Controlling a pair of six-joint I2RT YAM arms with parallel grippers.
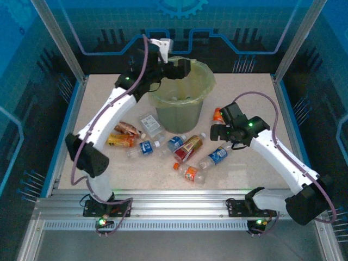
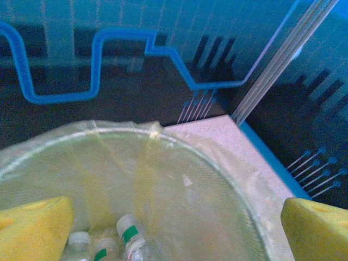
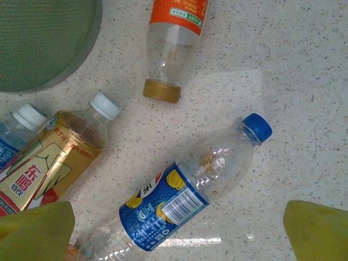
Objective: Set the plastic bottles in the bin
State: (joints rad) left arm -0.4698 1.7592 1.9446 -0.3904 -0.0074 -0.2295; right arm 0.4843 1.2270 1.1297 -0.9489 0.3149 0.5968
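Observation:
The orange-capped bottle's label (image 1: 191,173) is free of the gold-and-red bottle, so the robot's open right gripper keeps heading toward that label until its fingers close around it.
The bin (image 1: 182,111) is an olive-green bucket with a yellow-green bag, standing at the back middle of the table. My left gripper (image 1: 183,68) hangs open over its left rim with nothing between its fingers. In the left wrist view the open gripper (image 2: 176,220) looks down into the bin (image 2: 228,179), where three bottles with green labels (image 2: 130,237) lie at the bottom. Several plastic bottles (image 1: 144,147) lie scattered in front of the bin. My right gripper (image 1: 225,131) stands open above a blue-labelled bottle (image 3: 185,193), whose blue cap points up and right between its yellow fingers (image 3: 38,231).
An orange-labelled bottle (image 3: 175,32) and a gold-and-red-labelled one (image 3: 51,166) lie close to the blue one. The bin's base (image 3: 43,38) is at the upper left of the right wrist view. Aluminium posts and blue panels wall in the table (image 1: 255,98).

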